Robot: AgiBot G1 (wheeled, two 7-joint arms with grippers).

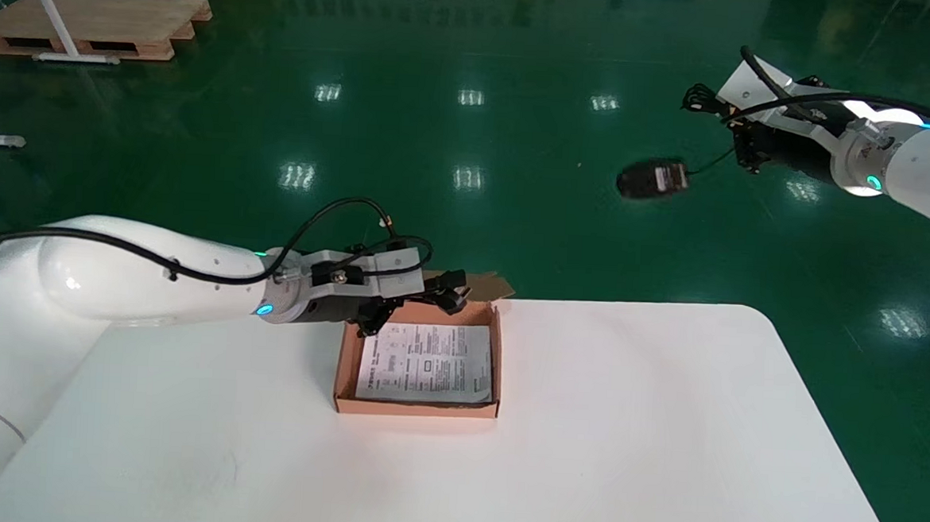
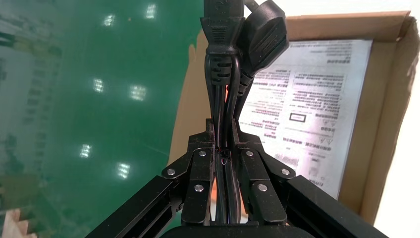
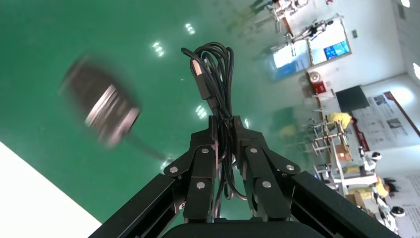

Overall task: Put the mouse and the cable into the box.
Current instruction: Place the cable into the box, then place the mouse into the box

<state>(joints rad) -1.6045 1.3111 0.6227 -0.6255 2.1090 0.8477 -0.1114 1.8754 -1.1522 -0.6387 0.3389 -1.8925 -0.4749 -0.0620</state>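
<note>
My right gripper should hold the mouse aside until my left gripper lays the cable inside and leaves, because my left gripper is blocking the box with the cable.
My left gripper is shut on a bundled black power cable, whose two plugs stick out past the fingertips. It hangs over the far left corner of the open cardboard box on the white table. My right gripper is raised high at the far right, off the table, and is shut on the mouse's coiled cord. The black mouse dangles in the air from that cord, underside label showing.
A printed leaflet lies flat in the box and covers its floor. The box's brown flap stands open at the far edge. Beyond the table is green floor, with a wooden pallet far back left.
</note>
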